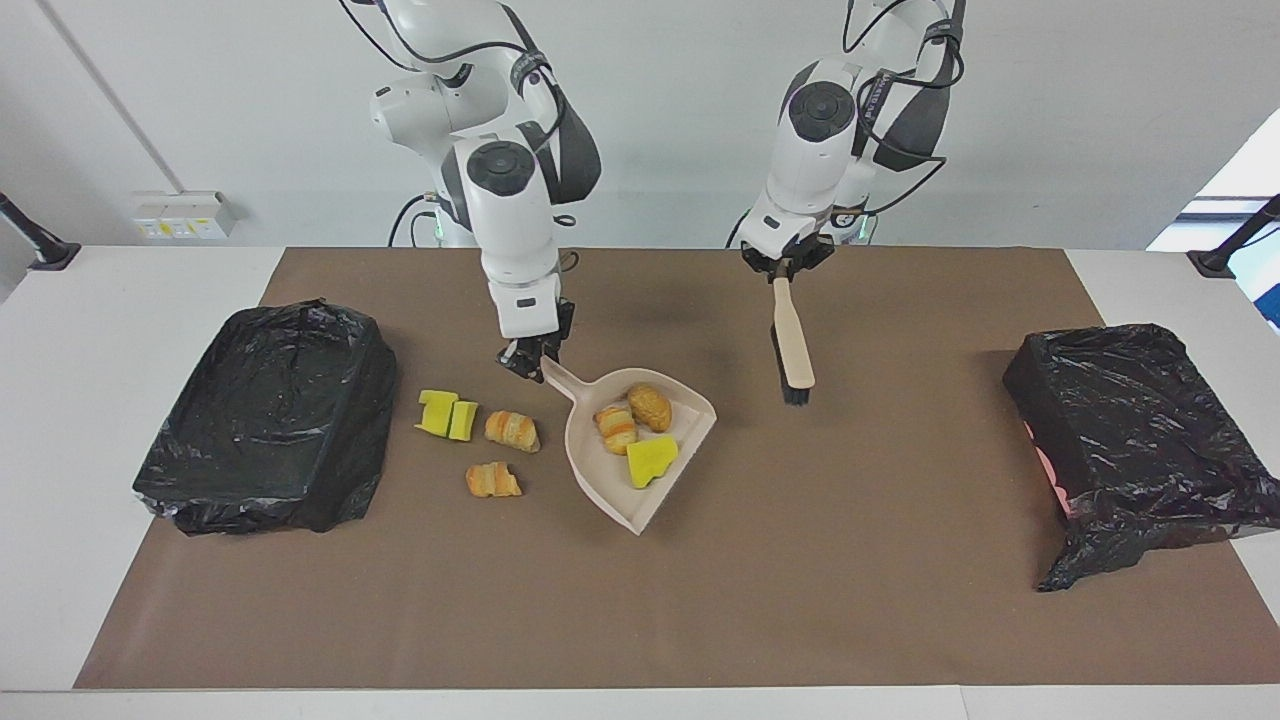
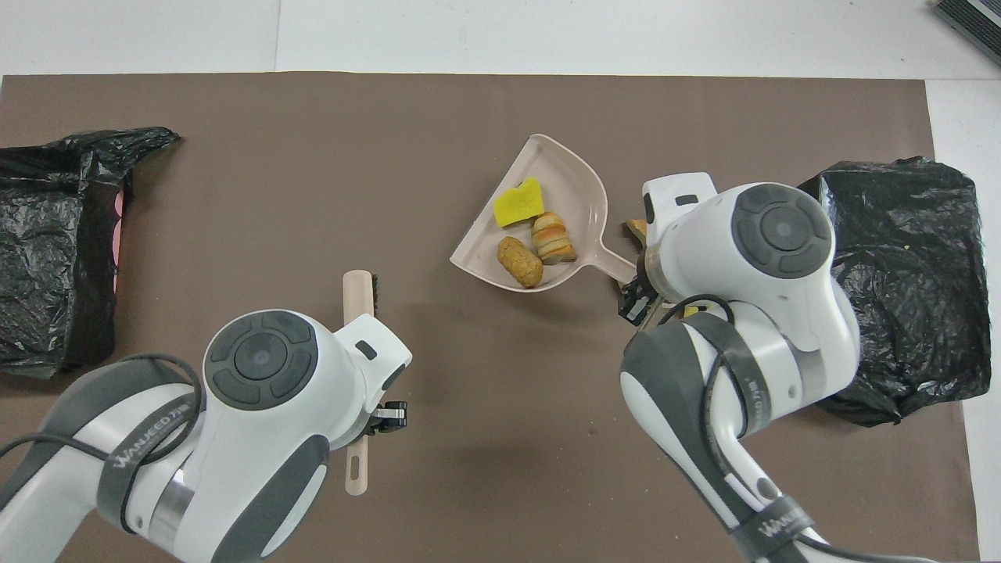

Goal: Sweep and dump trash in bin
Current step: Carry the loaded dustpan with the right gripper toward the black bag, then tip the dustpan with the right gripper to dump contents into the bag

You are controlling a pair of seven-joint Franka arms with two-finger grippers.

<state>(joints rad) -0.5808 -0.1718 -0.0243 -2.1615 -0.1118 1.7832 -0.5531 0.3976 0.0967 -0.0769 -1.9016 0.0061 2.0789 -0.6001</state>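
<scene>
I can see trash inside the beige dustpan (image 2: 535,234), and the mat (image 2: 464,483) beside the brush is clear. My left gripper should keep lowering the brush and let go of it there.
My right gripper (image 1: 527,362) is shut on the handle of the beige dustpan (image 1: 600,470), held just off the mat. In the pan lie three bits of trash: a brown chunk (image 1: 650,407), a striped croissant piece (image 1: 614,428) and a yellow sponge (image 1: 650,460). More trash lies on the mat beside it, toward the right arm's end: two yellow sponge bits (image 1: 447,413) and two croissant pieces (image 1: 512,430) (image 1: 492,480). My left gripper (image 1: 783,268) is shut on the handle of the brush (image 1: 792,340), which hangs bristles down above the mat. In the overhead view the dustpan (image 2: 575,176) and brush (image 2: 358,293) show; the loose trash is mostly under my right arm.
A bin lined with a black bag (image 1: 270,415) stands at the right arm's end of the brown mat, close to the loose trash. A second black-bagged bin (image 1: 1140,430) stands at the left arm's end.
</scene>
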